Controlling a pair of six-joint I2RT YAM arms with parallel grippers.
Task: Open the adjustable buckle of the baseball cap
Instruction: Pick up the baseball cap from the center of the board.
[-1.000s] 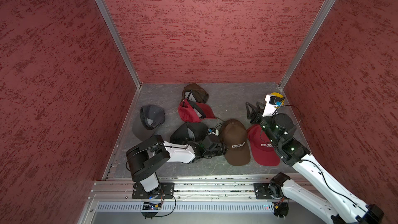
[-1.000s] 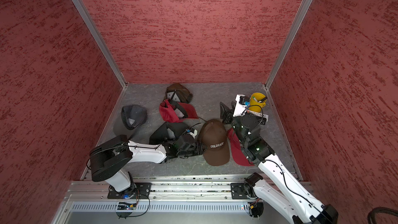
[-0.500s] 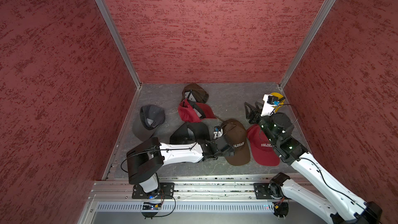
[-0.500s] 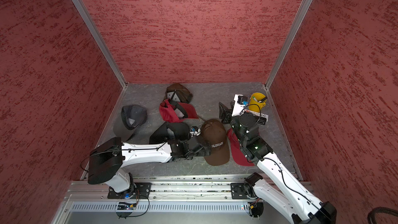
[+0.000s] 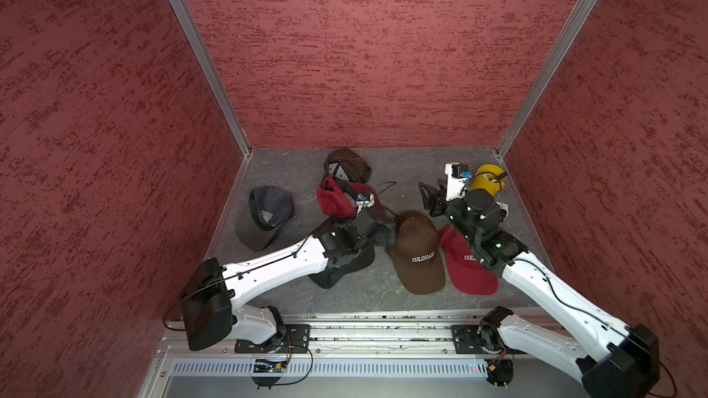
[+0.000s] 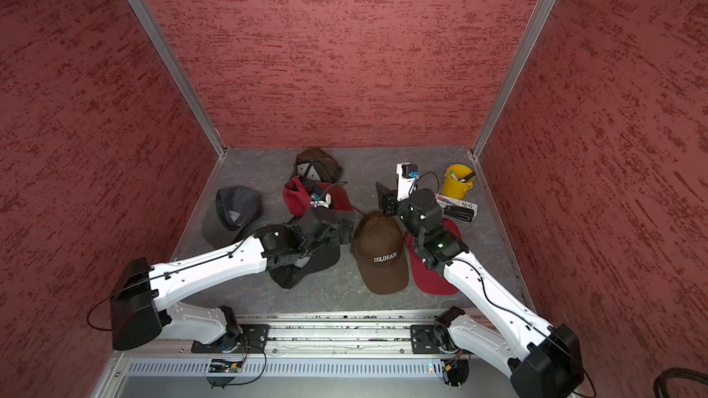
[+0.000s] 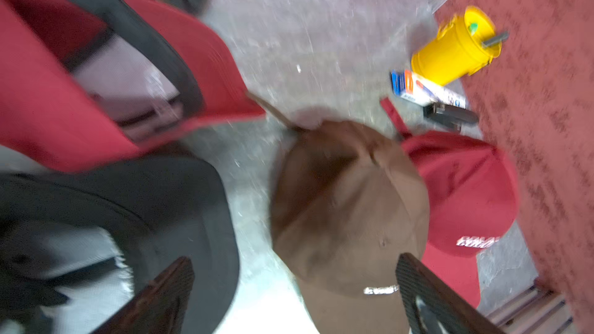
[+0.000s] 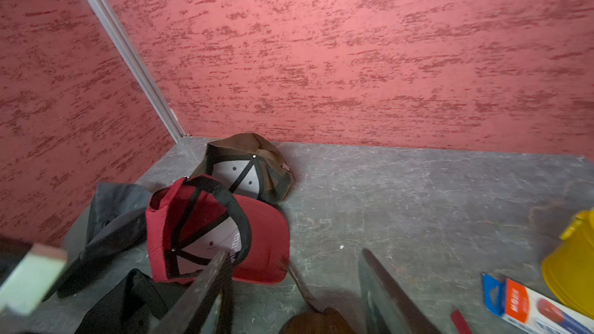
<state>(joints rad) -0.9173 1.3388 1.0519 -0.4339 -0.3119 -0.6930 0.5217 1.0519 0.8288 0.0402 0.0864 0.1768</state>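
My right gripper needs to lift the cap (image 6: 339,196) and flip its back up before opening its buckle, as the upturned red cap's back (image 6: 293,195) points away from that gripper.
The brown COLORADO baseball cap (image 5: 417,250) (image 6: 383,250) lies crown up in the middle of the floor. Its thin brown strap (image 7: 273,112) (image 8: 297,281) trails from the back toward an upturned red cap. I cannot make out the buckle itself. My left gripper (image 5: 377,229) (image 7: 294,260) is open and empty, just left of the brown cap and over a black cap (image 5: 344,262). Above the brown cap's back edge hangs my right gripper (image 5: 431,201) (image 8: 293,253), open and holding nothing.
A red COLORADO cap (image 5: 467,266) is tucked under the brown cap's right side. The upturned red cap (image 5: 337,199), a brown cap (image 5: 346,166) and a grey cap (image 5: 268,212) lie behind and to the left. A yellow bucket (image 6: 456,181) and a small box (image 6: 456,202) sit at the back right.
My left gripper has opened wide and pulled back left from the brown cap. The right gripper has moved left.
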